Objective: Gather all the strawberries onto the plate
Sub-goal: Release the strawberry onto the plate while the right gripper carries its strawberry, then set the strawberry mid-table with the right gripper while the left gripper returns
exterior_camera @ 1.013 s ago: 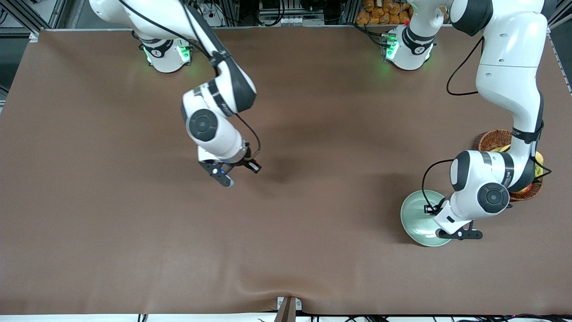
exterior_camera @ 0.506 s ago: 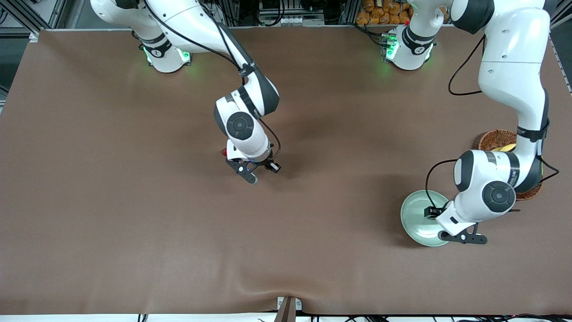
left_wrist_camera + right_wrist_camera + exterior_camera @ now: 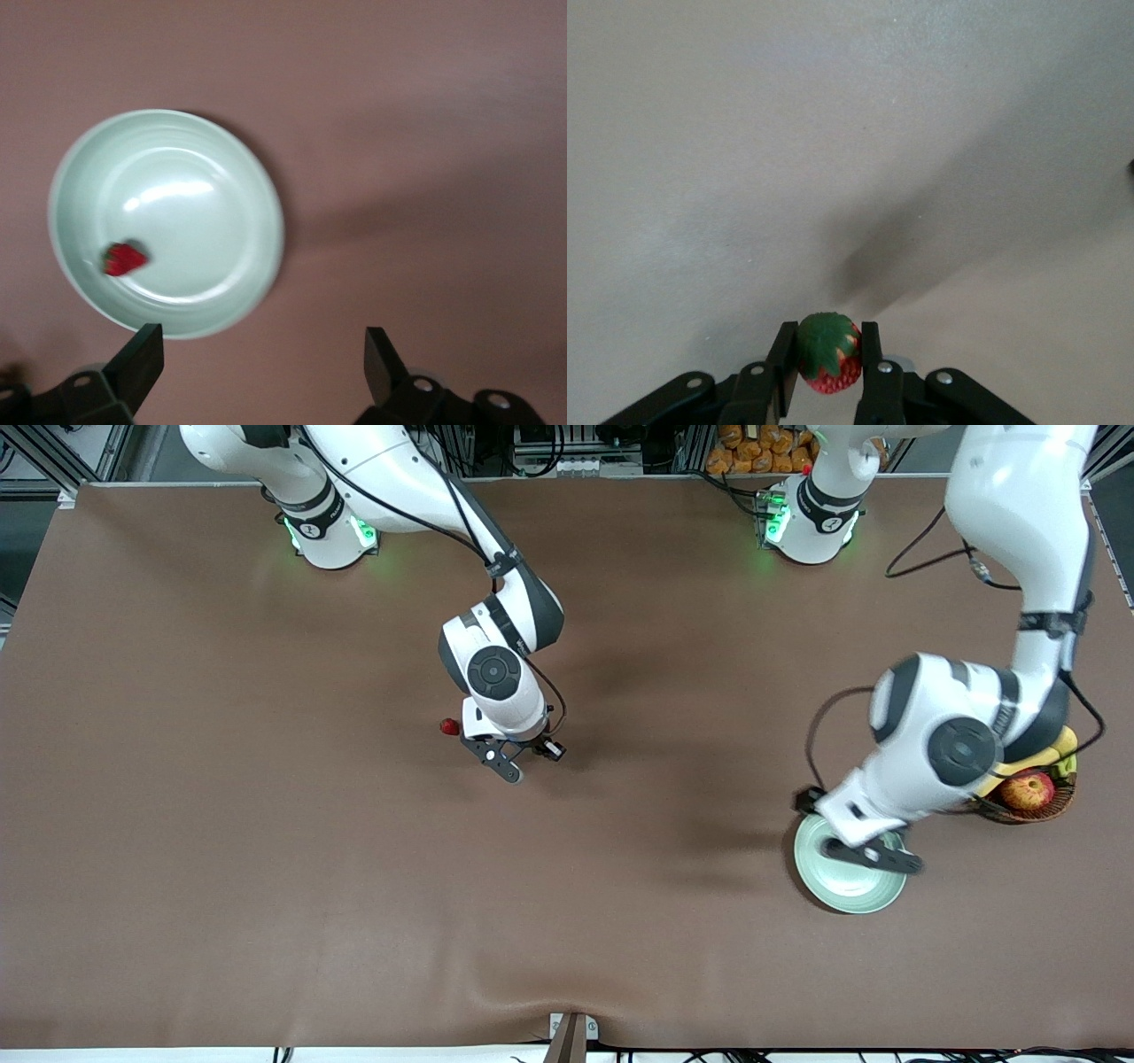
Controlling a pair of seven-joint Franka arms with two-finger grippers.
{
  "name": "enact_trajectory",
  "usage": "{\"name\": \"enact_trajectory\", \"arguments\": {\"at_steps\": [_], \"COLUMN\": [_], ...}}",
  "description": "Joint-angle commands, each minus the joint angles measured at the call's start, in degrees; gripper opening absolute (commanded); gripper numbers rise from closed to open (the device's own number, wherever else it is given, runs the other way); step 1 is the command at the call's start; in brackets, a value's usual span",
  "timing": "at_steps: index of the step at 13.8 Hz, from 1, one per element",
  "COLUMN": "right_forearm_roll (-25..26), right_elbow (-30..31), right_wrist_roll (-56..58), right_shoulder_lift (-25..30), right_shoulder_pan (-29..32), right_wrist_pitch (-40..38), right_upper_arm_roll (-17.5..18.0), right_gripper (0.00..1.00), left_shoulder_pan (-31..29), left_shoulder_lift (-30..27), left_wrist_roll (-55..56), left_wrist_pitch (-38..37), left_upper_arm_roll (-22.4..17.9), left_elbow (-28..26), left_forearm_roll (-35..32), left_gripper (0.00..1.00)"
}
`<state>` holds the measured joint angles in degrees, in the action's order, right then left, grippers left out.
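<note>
The robot's right gripper holds a strawberry far from the plate [image 3: 847, 886], so it should put the strawberry [image 3: 829, 352] down halfway for the left gripper to carry over.
My right gripper [image 3: 533, 762] is over the middle of the table, shut on a strawberry [image 3: 827, 363], red with a green top, held between its fingers [image 3: 781, 359]. That berry is hidden in the front view. A second strawberry [image 3: 450, 726] lies on the table beside the right wrist. The mint-green plate [image 3: 842, 890] sits toward the left arm's end. In the left wrist view the plate [image 3: 177, 204] holds one strawberry [image 3: 122, 258]. My left gripper [image 3: 873, 856] hangs over the plate, open and empty [image 3: 263, 363].
A brown wicker basket [image 3: 1059, 802] with a red-yellow apple [image 3: 1028, 789] and bananas stands beside the plate, at the left arm's end. The brown table cover has a ripple near the front edge.
My right arm has carried its strawberry toward the left arm's end, uncovering the berry on the table. My left arm has risen over the plate, uncovering the basket's fruit.
</note>
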<state>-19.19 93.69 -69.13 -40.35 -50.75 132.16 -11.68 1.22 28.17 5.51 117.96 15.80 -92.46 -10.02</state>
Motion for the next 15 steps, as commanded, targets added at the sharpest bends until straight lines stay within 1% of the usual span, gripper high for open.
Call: {"name": "enact_trajectory", "arguments": {"at_steps": [1,2,3,4,5,6,8,12,15], "right_forearm_roll": [-0.9,-0.9,-0.8,-0.8,-0.8,-0.9,-0.9,-0.8,-0.5], "right_elbow": [-0.9,-0.9,-0.9,-0.9,-0.9,-1.1,-1.4,-3.8,-3.9], "right_wrist_roll": [-0.7,-0.7,-0.7,-0.7,-0.7,-0.7,-0.2,0.8,3.9], "right_shoulder_lift": [-1.7,-1.9,-2.3,-2.5,-2.5,-2.4,-1.7,2.0,6.1], "right_shoulder_pan": [-1.0,-1.0,-1.3,-1.5,-1.4,-1.2,-0.9,2.0,5.1], "right_wrist_pitch": [1.0,1.4,1.8,1.8,1.6,1.2,0.2,-9.0,-14.5], "right_upper_arm_roll": [-0.4,-0.4,-0.4,-0.4,-0.4,-0.4,-0.4,-0.8,-0.8], "right_gripper": [0.3,0.3,0.3,0.37,0.76,1.0,1.0,1.0,1.0], "left_shoulder_pan": [0.0,0.4,1.4,2.6,3.5,3.7,3.5,2.1,-1.6], "left_shoulder_lift": [-1.5,-1.3,-1.2,-1.2,-1.1,-1.0,-1.0,-1.2,-1.2], "left_wrist_roll": [8.8,12.5,14.7,16.0,16.5,16.6,16.4,15.2,11.0], "left_wrist_pitch": [-0.7,-0.7,-0.7,-0.7,-0.7,-0.7,-0.7,-0.7,-0.7], "left_upper_arm_roll": [5.8,7.5,8.0,8.1,8.1,8.1,8.0,7.8,7.8], "left_elbow": [-2.1,-2.0,-2.0,-1.9,-1.8,-1.5,-1.4,-1.2,-1.2], "left_forearm_roll": [-0.9,-1.1,-1.1,-1.1,-0.9,-0.8,-0.8,-1.0,-1.3], "left_gripper": [1.0,1.0,1.0,1.0,1.0,1.0,1.0,1.0,1.0]}}
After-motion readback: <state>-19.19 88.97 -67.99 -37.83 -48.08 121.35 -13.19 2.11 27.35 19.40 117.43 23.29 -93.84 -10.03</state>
